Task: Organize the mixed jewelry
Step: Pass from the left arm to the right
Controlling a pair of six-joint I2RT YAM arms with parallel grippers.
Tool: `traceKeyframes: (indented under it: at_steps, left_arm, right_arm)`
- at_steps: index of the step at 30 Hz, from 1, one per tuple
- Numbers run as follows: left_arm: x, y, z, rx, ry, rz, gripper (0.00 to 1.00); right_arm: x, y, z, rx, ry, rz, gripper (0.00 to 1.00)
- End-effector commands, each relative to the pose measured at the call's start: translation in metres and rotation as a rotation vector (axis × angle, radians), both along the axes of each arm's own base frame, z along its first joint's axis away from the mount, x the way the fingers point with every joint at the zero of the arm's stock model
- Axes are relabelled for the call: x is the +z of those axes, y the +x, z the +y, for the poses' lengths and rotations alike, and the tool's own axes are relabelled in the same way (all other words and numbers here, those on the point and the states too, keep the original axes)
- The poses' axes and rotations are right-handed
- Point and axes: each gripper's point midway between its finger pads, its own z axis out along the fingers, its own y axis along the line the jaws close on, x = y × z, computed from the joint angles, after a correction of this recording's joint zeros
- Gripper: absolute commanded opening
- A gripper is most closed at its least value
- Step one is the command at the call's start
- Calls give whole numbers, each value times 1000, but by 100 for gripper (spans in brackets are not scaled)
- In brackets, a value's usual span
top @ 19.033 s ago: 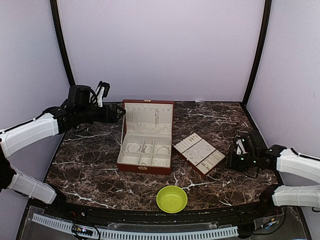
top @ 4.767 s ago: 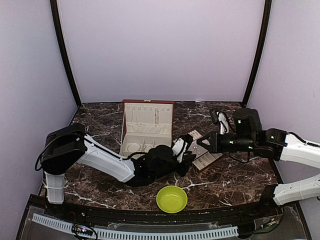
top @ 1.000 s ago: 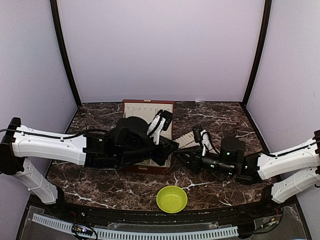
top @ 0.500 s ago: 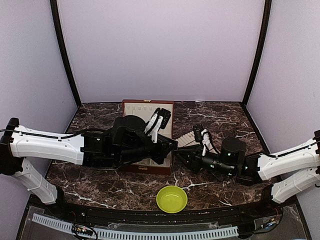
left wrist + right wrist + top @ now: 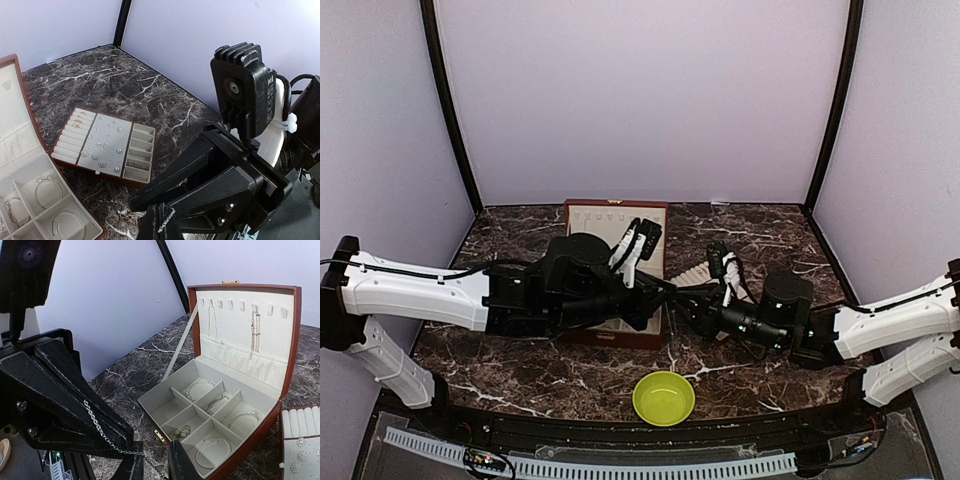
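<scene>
The silver chain is draped along my left gripper's finger (image 5: 101,432), so my right gripper should grasp the chain (image 5: 152,463) and raise it clear before my left gripper grips again.
Between the box and the tray, my left gripper (image 5: 665,287) (image 5: 160,218) is shut on a thin silver chain (image 5: 166,219) (image 5: 107,432), which runs along its finger (image 5: 65,405). My right gripper (image 5: 683,300) (image 5: 154,461) faces it tip to tip. Its jaws stand apart, with the chain's loose end hanging by the left one. The open red-brown jewelry box (image 5: 295,340) (image 5: 605,220) holds wire bracelets (image 5: 197,387) (image 5: 210,450) and small pale pieces (image 5: 182,431) in its cream compartments. A chain (image 5: 256,335) hangs in its lid.
The flat brown-edged tray (image 5: 140,150) (image 5: 695,275), with studs on its cream pad, lies right of the box. A lime-green bowl (image 5: 663,397) sits near the front edge. Both arms stretch low across the middle of the marble table (image 5: 770,230).
The right gripper has edged up and back toward the left gripper's tip. The left arm has moved in to the middle and now holds the chain.
</scene>
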Motion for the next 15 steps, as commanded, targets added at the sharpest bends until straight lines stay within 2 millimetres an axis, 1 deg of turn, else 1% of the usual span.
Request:
traceKeyframes:
  at_steps: [1,3,6,7,8,12,15]
  left_arm:
    - [18,-6,0,-23,-67,-3,0]
    - [17,-6,1,-22,-65,-3,0]
    - [15,-5,4,-6,-57,-6,0]
    - [11,-3,7,9,-47,-10,0]
    - [10,0,10,29,-45,-17,0]
    - [-4,9,19,85,-2,-35,0]
    - [-10,13,18,96,12,-47,0]
  right_arm:
    - [21,1,9,5,53,-37,17]
    - [23,0,10,5,61,-40,15]
    - [27,2,7,-14,70,-46,3]
    - [30,3,5,-21,73,-47,0]
    - [31,3,3,-29,75,-48,0]
    - [37,6,-2,-55,69,-49,0]
    - [37,6,1,-51,37,-43,0]
